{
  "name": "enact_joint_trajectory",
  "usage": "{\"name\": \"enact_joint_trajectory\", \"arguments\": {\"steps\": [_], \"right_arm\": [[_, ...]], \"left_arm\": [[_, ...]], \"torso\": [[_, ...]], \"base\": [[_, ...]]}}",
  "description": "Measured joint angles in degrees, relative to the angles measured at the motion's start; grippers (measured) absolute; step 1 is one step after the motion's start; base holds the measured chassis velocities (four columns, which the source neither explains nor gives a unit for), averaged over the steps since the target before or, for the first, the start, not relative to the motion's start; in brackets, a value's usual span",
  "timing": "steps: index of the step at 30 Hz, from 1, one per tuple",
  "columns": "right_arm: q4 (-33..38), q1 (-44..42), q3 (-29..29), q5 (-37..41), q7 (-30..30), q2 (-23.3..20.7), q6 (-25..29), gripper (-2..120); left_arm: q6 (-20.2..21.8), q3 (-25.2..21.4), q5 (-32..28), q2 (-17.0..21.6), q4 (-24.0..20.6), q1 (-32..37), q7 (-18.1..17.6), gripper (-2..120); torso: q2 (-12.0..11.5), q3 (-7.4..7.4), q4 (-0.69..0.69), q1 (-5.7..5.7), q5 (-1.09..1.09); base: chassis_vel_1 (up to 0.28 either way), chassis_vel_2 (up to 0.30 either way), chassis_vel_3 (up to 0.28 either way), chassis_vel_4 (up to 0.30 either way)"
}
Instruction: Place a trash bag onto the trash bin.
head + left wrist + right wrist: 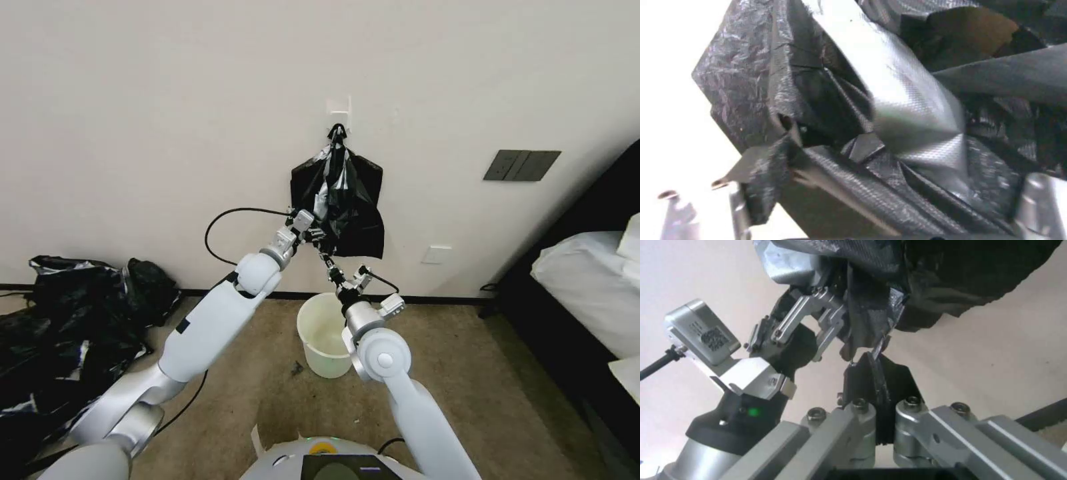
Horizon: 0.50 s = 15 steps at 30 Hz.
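Note:
I expect the trash bag (339,209) to come off alone when I pull and leave the bundle hanging, because loose glossy folds (323,199) stick out from the flat bundle.
A bundle of black plastic bags (357,213) hangs from a wall hook (339,129). From its lower left side a thin glossy sheet with grey sheen, the trash bag (325,195) (907,110) (867,316), stands out. My right gripper (325,255) (878,351) reaches up from below, shut, with the bag's lower edge pinched at its tips. My left gripper (313,233) (831,293) is pressed into the same fold beside it, fingers (735,200) spread with plastic between them. The cream-white trash bin (313,320) stands on the carpet under both grippers, upright.
A big heap of black plastic sheeting (67,320) lies on the floor at the left wall. A bed with white bedding (587,280) fills the right side. A dark switch plate (521,165) and a white outlet (437,255) are on the wall.

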Motion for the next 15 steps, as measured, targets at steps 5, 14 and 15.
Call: {"name": "enact_joint_trajectory", "arguments": {"steps": [5, 14, 15], "right_arm": [[0.0, -0.4, 0.1, -0.7, -0.4, -0.1, -0.1, 0], [-0.3, -2.0, 0.9, -4.8, -2.4, -1.0, -0.2, 0], [-0.4, -2.3, 1.2, -5.5, -2.8, -1.2, -0.3, 0]], "left_arm": [[-0.3, -0.5, -0.2, 0.4, -0.2, 0.5, -0.8, 62], [-0.5, -2.2, -2.0, 1.2, -3.8, 2.2, -2.3, 28], [-0.5, -2.6, -2.5, 1.6, -4.7, 2.5, -2.7, 23]], "torso": [[0.0, 0.00, 0.00, 0.00, 0.00], [0.0, 0.00, 0.00, 0.00, 0.00], [0.0, 0.00, 0.00, 0.00, 0.00]], "base": [[0.000, 0.000, 0.000, 0.000], [0.000, 0.000, 0.000, 0.000], [0.000, 0.000, 0.000, 0.000]]}}
